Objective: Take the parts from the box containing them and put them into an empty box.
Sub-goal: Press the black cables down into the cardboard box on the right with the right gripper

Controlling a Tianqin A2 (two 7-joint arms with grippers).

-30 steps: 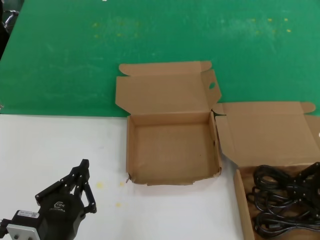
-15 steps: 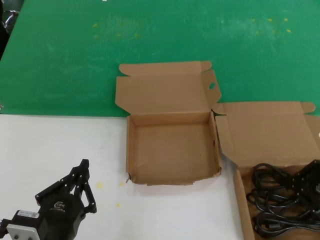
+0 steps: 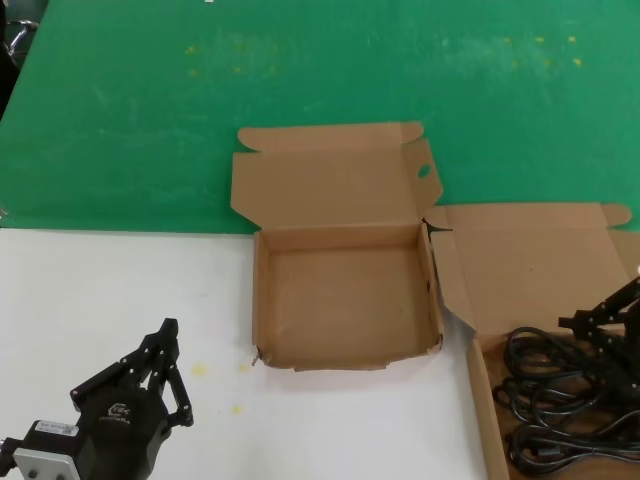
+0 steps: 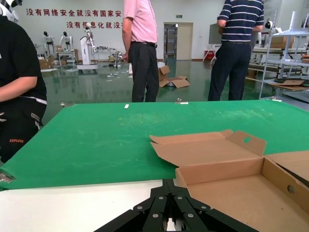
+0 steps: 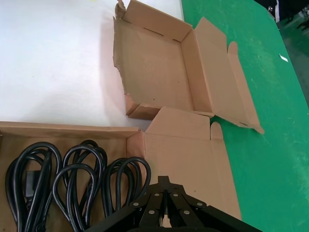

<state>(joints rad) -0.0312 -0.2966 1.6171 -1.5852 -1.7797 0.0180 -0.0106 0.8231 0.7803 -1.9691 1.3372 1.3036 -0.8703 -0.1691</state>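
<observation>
My right gripper needs to open, pull back and straddle the cord (image 3: 541, 349) nearest the lid flap, as it is closed and empty with its fingers over the lid flap (image 3: 545, 308).
The black power cords (image 3: 545, 385) lie looped in the box containing them (image 3: 477, 400) at the near right, its plain lid flap (image 3: 540, 265) open behind; they also show in the right wrist view (image 5: 72, 183). My right gripper (image 3: 566, 322) is shut and empty, above the cords' far edge by the lid flap; its tip (image 5: 164, 180) points over the flap. The empty box (image 3: 345, 305) sits in the middle, its lid open with an oval hole in the side tab (image 3: 424, 170). My left gripper (image 3: 165, 330) is shut and parked at the near left, its tip (image 4: 169, 181) beside the empty box (image 4: 241, 193).
A green mat (image 3: 300, 70) covers the far half of the table, white surface (image 3: 120, 290) the near half. The two boxes stand close, corner to corner. People stand beyond the table's far edge (image 4: 145, 48).
My right gripper has moved from over the middle of the cords toward the far side, near the lid flap. The cords, the boxes and my left arm have not moved.
</observation>
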